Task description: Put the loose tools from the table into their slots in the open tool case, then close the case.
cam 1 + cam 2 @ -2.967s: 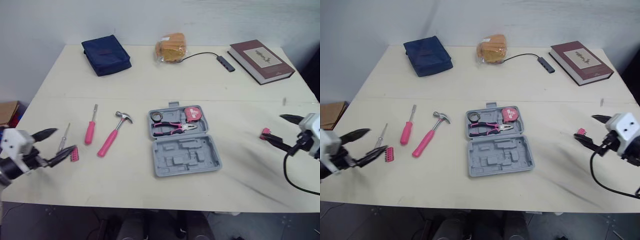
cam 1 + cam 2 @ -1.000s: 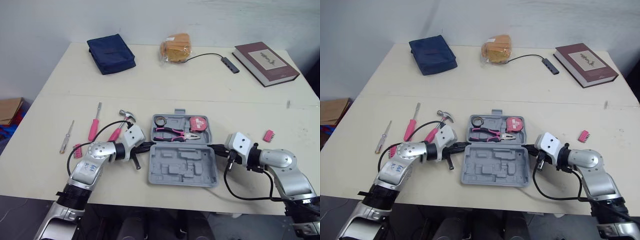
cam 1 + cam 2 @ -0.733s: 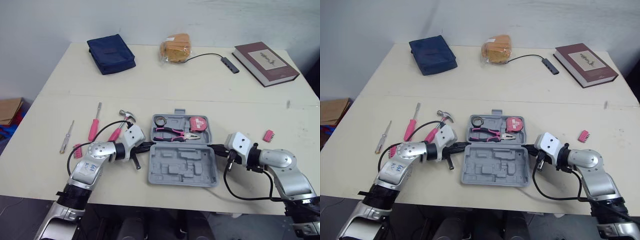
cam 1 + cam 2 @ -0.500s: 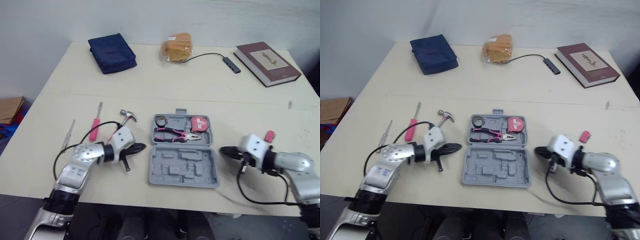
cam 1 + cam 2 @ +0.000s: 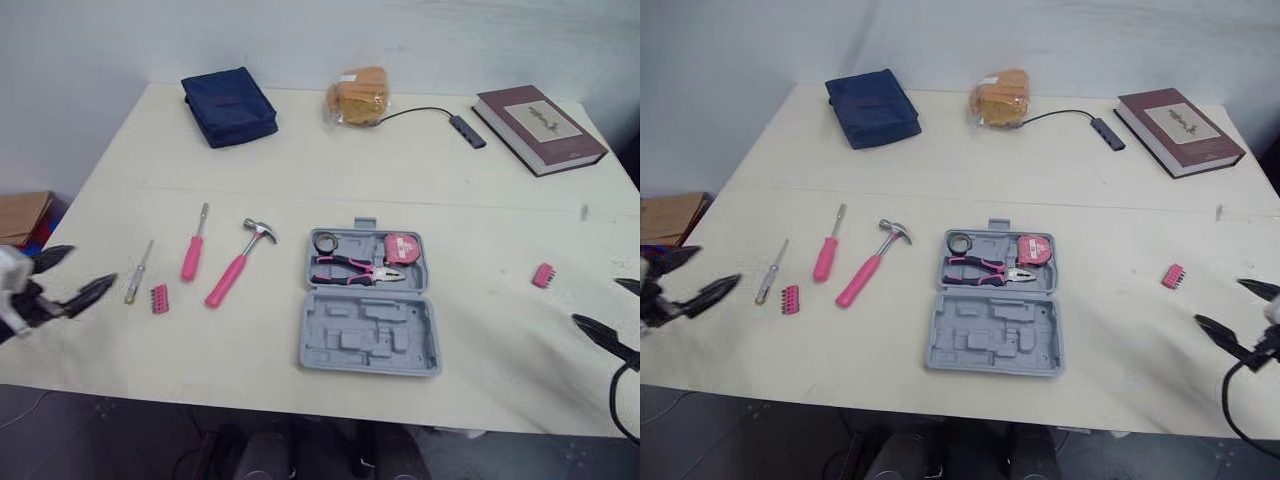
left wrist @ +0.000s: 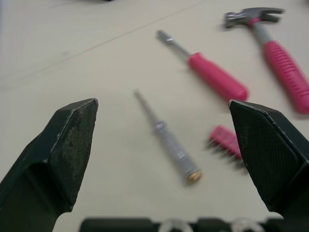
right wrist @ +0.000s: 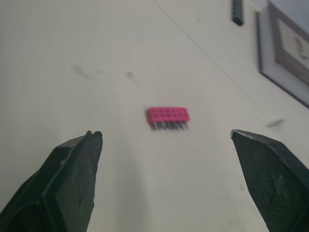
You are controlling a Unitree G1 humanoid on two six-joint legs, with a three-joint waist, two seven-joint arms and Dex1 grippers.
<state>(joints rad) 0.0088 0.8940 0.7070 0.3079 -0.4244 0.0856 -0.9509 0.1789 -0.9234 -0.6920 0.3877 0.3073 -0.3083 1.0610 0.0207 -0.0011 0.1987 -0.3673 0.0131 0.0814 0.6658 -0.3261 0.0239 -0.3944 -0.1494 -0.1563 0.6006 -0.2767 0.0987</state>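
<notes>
I expect the thin grey screwdriver to settle lengthwise into a long narrow groove, the one running beside the case's hinge, as I lower it.
The grey tool case lies open at mid-table. Its far half holds pliers, a pink tape measure and a small tape roll; the near half has bare moulded slots. Left of it lie a pink hammer, a pink screwdriver, a thin grey screwdriver and a pink bit holder. A second bit holder lies to the right. My left gripper is open near the table's left edge, facing the grey screwdriver. My right gripper is open, facing the bit holder.
Along the far edge sit a navy pouch, a bagged bun, a USB hub on a cable and a dark red book. A cardboard box stands beyond the table's left side.
Both arms have pulled back from the sides of the case to the table's outer left and right. The case now sits squarer than three seconds ago.
</notes>
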